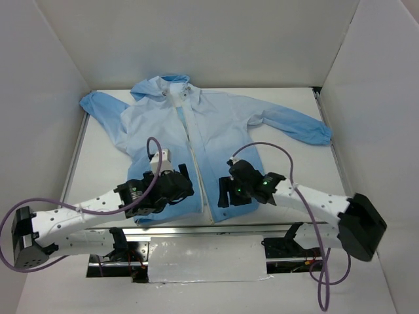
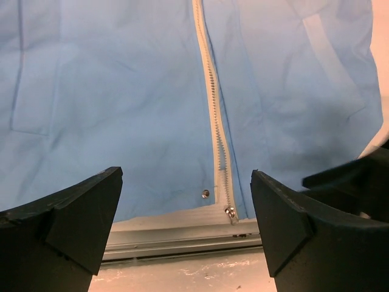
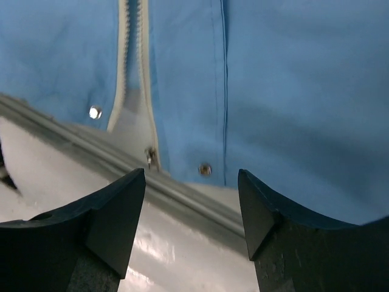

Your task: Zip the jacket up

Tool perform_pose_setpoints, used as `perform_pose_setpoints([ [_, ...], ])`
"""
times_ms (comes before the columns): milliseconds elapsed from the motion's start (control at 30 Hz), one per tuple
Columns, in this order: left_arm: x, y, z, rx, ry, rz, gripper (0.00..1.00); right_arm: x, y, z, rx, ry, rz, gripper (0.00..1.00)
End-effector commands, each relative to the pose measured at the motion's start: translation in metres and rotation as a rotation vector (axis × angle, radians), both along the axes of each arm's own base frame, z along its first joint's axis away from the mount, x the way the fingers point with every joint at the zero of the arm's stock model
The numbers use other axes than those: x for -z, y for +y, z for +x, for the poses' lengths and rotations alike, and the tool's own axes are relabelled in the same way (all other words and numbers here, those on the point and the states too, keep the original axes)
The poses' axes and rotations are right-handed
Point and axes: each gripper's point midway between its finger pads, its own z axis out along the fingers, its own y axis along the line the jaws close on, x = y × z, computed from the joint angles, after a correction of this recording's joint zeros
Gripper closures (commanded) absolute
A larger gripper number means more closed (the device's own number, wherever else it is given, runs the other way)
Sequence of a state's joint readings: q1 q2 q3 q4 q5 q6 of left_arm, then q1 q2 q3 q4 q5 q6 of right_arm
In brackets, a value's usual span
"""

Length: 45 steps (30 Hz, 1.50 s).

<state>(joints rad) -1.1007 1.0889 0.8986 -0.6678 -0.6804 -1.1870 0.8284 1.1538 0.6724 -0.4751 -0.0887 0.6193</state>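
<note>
The slider (image 2: 231,213) lies flat by the zipper's rail, so next my right gripper raises the hem at the nearby snap (image 3: 205,169) before my left gripper takes the zipper strip.
The light-blue jacket (image 1: 216,131) lies spread flat with its hood at the far side and its deeper-blue hem at the near table edge. Its white zipper strip (image 2: 214,103) runs down the front, and the small metal slider (image 2: 231,212) sits at the hem. My left gripper (image 1: 184,180) hovers over the hem just left of the zipper, open with nothing between the fingers (image 2: 185,201). My right gripper (image 1: 224,191) hovers just right of the zipper, also open and empty (image 3: 191,182). In the right wrist view the slider (image 3: 151,157) is by the left jaw's tip.
A metal rail (image 2: 182,240) runs along the near table edge under the hem. Small snaps (image 3: 205,169) dot the hem either side of the zipper. White walls (image 1: 46,98) enclose the table on three sides. The sleeves (image 1: 298,124) spread outward.
</note>
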Motion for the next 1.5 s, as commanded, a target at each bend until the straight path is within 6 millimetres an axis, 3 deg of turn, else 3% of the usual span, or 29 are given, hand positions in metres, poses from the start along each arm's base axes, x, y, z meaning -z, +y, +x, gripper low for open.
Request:
perform_pose_setpoints([
  [0,-0.005,0.023,0.001,-0.067,-0.042,0.007,0.01,0.014,0.032,0.016,0.007,-0.013,0.053,0.31],
  [233,-0.004,0.034,-0.004,-0.052,-0.047,0.007,0.01,0.056,0.048,0.018,0.029,0.067,-0.026,0.31],
  [300,-0.003,0.033,-0.005,-0.042,-0.048,0.001,0.01,0.061,0.05,0.014,0.024,0.087,-0.017,0.48],
  [333,-0.003,0.033,-0.005,-0.039,-0.049,0.001,0.01,0.061,0.051,0.013,0.026,0.09,-0.011,0.67],
  [433,-0.006,0.033,-0.004,-0.036,-0.056,0.0,0.01,0.061,0.05,0.013,0.042,0.091,-0.014,1.0],
  [567,-0.009,0.023,-0.004,0.023,-0.07,-0.015,0.01,0.041,0.049,0.017,0.062,0.046,0.01,1.0],
  [600,-0.015,0.008,-0.005,0.068,-0.073,-0.083,0.01,0.034,0.048,0.021,0.077,0.018,0.017,1.0],
  [667,-0.014,-0.007,-0.011,0.151,-0.073,-0.135,0.01,0.0,0.05,0.027,0.091,-0.056,0.097,1.0],
  [700,-0.027,-0.03,-0.015,0.221,-0.084,-0.245,0.01,-0.011,0.048,0.029,0.098,-0.084,0.122,1.0],
  [733,-0.029,-0.038,-0.018,0.251,-0.086,-0.285,0.01,-0.038,0.046,0.035,0.126,-0.156,0.18,1.0],
  [800,-0.023,-0.052,-0.028,0.322,-0.06,-0.352,0.01,-0.063,0.042,0.038,0.15,-0.206,0.222,1.0],
  [833,-0.034,-0.064,-0.026,0.347,-0.096,-0.425,0.01,-0.079,0.039,0.04,0.158,-0.241,0.254,1.0],
  [867,-0.025,-0.067,-0.029,0.364,-0.087,-0.44,0.01,-0.087,0.038,0.039,0.15,-0.253,0.256,1.0],
  [900,-0.024,-0.072,-0.031,0.386,-0.093,-0.469,0.02,-0.091,0.036,0.039,0.151,-0.26,0.253,1.0],
  [933,-0.041,-0.084,-0.032,0.426,-0.134,-0.558,0.02,-0.093,0.033,0.039,0.153,-0.269,0.246,1.0],
  [967,-0.031,-0.085,-0.033,0.433,-0.127,-0.567,0.02,-0.092,0.03,0.039,0.157,-0.264,0.231,1.0],
  [1000,-0.031,-0.088,-0.032,0.442,-0.138,-0.591,0.02,-0.093,0.029,0.038,0.16,-0.265,0.23,1.0],
  [1033,-0.044,-0.093,-0.03,0.457,-0.177,-0.656,0.02,-0.091,0.027,0.037,0.167,-0.263,0.228,1.0],
  [1067,-0.036,-0.093,-0.031,0.459,-0.175,-0.665,0.02,-0.087,0.025,0.035,0.168,-0.258,0.23,1.0],
  [1233,-0.042,-0.099,-0.023,0.464,-0.212,-0.777,0.06,-0.084,0.02,0.029,0.195,-0.246,0.268,1.0],
  [1267,-0.029,-0.104,-0.024,0.477,-0.172,-0.753,0.06,-0.083,0.017,0.028,0.204,-0.248,0.269,1.0],
  [1400,-0.009,-0.119,-0.026,0.507,-0.109,-0.763,0.12,-0.077,0.014,0.027,0.216,-0.238,0.264,1.0],
  [1433,0.005,-0.121,-0.026,0.503,-0.077,-0.751,0.13,-0.075,0.014,0.026,0.219,-0.236,0.262,1.0],
  [1467,0.002,-0.126,-0.027,0.52,-0.084,-0.776,0.13,-0.072,0.012,0.027,0.226,-0.234,0.256,1.0],
])
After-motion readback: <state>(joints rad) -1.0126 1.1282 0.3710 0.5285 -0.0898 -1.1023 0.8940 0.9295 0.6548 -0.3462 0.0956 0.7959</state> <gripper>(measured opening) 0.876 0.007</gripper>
